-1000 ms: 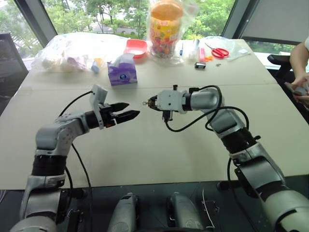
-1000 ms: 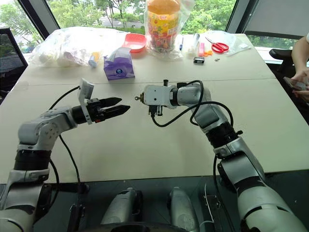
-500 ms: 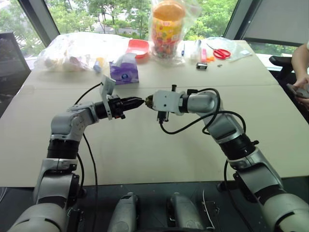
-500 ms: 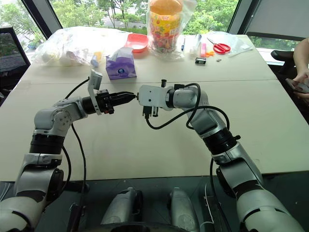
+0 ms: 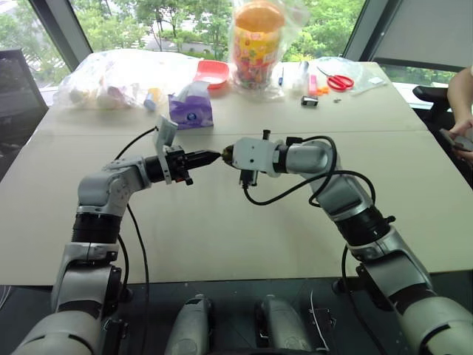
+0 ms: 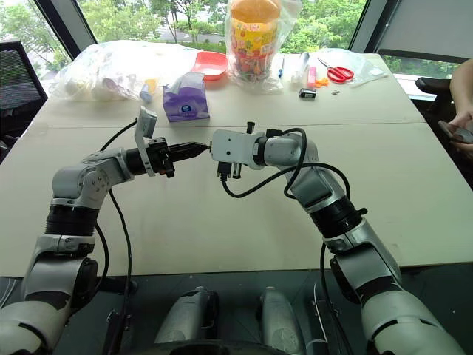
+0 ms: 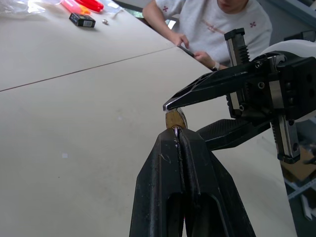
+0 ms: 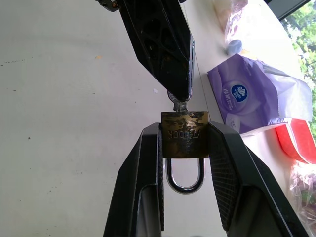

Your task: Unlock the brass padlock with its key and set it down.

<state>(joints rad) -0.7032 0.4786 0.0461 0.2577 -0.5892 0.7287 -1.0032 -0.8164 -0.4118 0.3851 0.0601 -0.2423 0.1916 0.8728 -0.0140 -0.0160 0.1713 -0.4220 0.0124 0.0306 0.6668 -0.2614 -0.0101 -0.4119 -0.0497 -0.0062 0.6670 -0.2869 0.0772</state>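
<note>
Next, I move my left gripper from the key to the padlock's body (image 8: 185,135), because the shackle (image 8: 185,189) points back into my right gripper. This will free my right gripper to open the shackle.
Above the middle of the table my right gripper (image 8: 184,131) is shut on the brass padlock (image 8: 184,134), one finger on each side of its body. The silvery shackle (image 8: 184,175) points back toward the wrist. The key (image 8: 179,103) sticks out of the padlock's far face. My left gripper (image 7: 177,132) is shut on the key, tip to tip with the right gripper (image 5: 228,155). In the left wrist view a sliver of brass padlock (image 7: 174,118) shows just past the shut black fingers (image 7: 165,168).
At the table's far side lie a purple tissue pack (image 5: 191,111), a red bowl (image 5: 209,72), a bagged snack jar (image 5: 255,41), red scissors (image 5: 338,80), a small black object (image 5: 308,100) and a plastic bag (image 5: 111,78). A person (image 5: 462,96) sits at the right edge.
My left gripper, open and apart a second ago, moved right to the padlock and shut on the key. The arms have barely moved in the last half second, as the left fingers closed on the key.
</note>
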